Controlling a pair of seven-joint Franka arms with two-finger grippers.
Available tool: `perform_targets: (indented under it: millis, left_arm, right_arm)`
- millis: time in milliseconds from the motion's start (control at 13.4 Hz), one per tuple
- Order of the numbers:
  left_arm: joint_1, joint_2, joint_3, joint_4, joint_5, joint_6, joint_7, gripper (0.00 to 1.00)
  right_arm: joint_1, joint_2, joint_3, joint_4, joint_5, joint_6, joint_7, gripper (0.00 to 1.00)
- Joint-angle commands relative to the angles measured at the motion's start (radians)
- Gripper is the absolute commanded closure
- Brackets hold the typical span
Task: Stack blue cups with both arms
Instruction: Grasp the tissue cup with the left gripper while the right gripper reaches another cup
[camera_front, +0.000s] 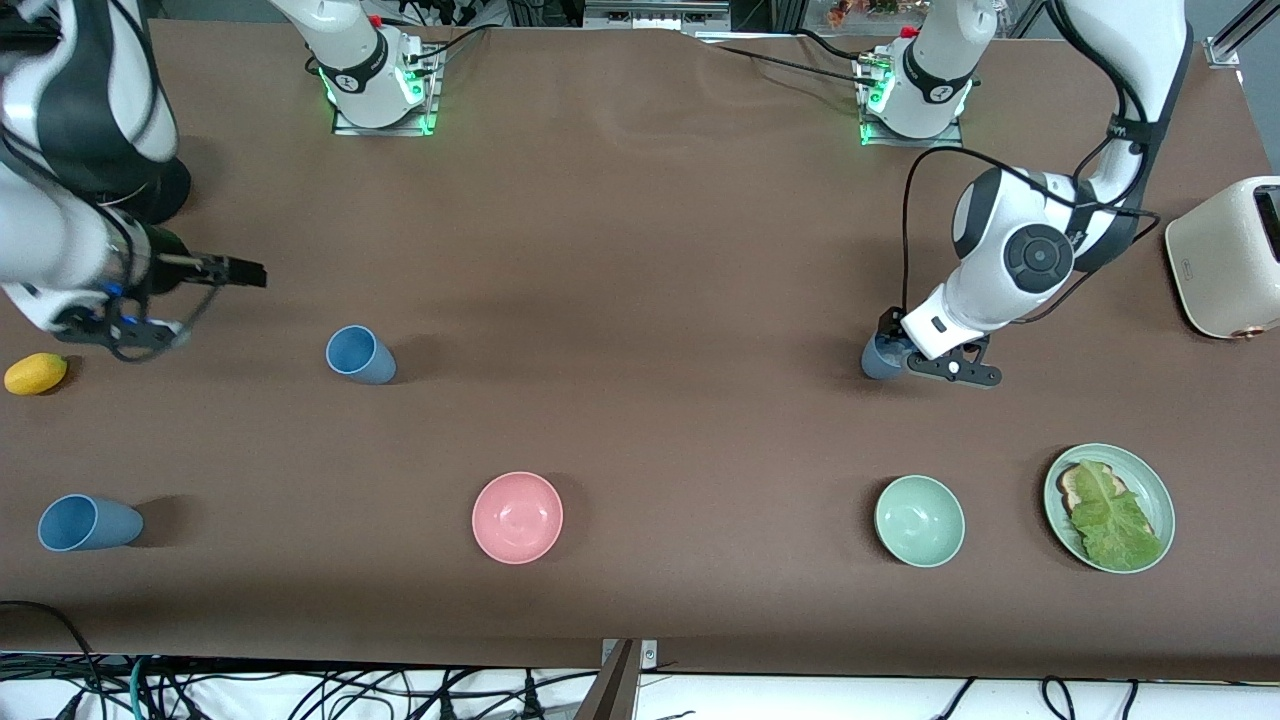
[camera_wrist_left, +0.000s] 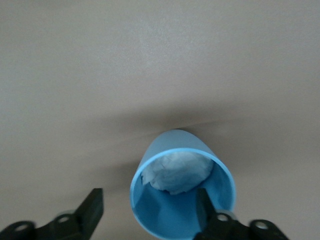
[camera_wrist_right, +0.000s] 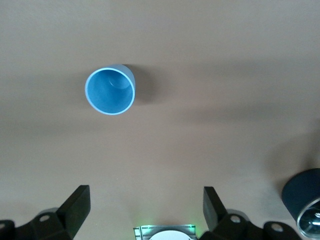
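This cup's sides narrow only slightly toward its base (camera_front: 383, 368). So this cup's rim should keep sticking out when I lower this blue cup (camera_front: 360, 355) into another blue cup.
Three blue cups stand on the brown table. One blue cup (camera_front: 880, 360) is toward the left arm's end; my left gripper (camera_front: 893, 350) is down at it. In the left wrist view the gripper (camera_wrist_left: 147, 200) is open astride the wall of this sky-blue cup (camera_wrist_left: 182, 195), one finger (camera_wrist_left: 202, 210) inside and the other outside. A second cup (camera_front: 360, 355) stands toward the right arm's end and shows in the right wrist view (camera_wrist_right: 110, 91). A third cup (camera_front: 85, 523) is nearer the front camera. My right gripper (camera_front: 245, 271) is open and empty in the air (camera_wrist_right: 145, 207).
A yellow lemon (camera_front: 35, 373) lies at the right arm's end. A pink bowl (camera_front: 517, 517) and a mint-green bowl (camera_front: 919, 520) sit near the front edge. A green plate (camera_front: 1155, 490) holds bread and lettuce. A cream toaster (camera_front: 1225, 258) stands at the left arm's end.
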Motion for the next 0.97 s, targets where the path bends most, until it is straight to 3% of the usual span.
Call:
perform_targets:
  millis: [0,224,448,746,896]
  left_arm:
    - [0.01,0.019,0.0,0.011,0.019,0.013,0.025,1.0]
    - [0.01,0.02,0.0,0.021,0.019,0.007,0.029,1.0]
    - [-0.005,0.01,-0.006,0.098,0.008,-0.084,0.012,1.0]
    - [-0.008,0.022,-0.114,0.245,-0.05,-0.24,-0.151,1.0]
    - [-0.02,0.043,-0.18,0.294,-0.11,-0.25,-0.327,1.0]
  right_arm:
    - [-0.01,0.11,0.012,-0.004,-0.018,0.084,-0.016,0.0]
    - [-0.005,0.155,0.013,-0.071,-0.021,0.24,-0.014,0.0]
    - [0.001,0.168,0.015,-0.125,-0.023,0.328,-0.007,0.0]
    - [0.018,0.201,0.015,-0.113,-0.02,0.34,0.003,0.0]
    - [0.019,0.211,0.015,-0.111,-0.02,0.359,0.004,0.0]
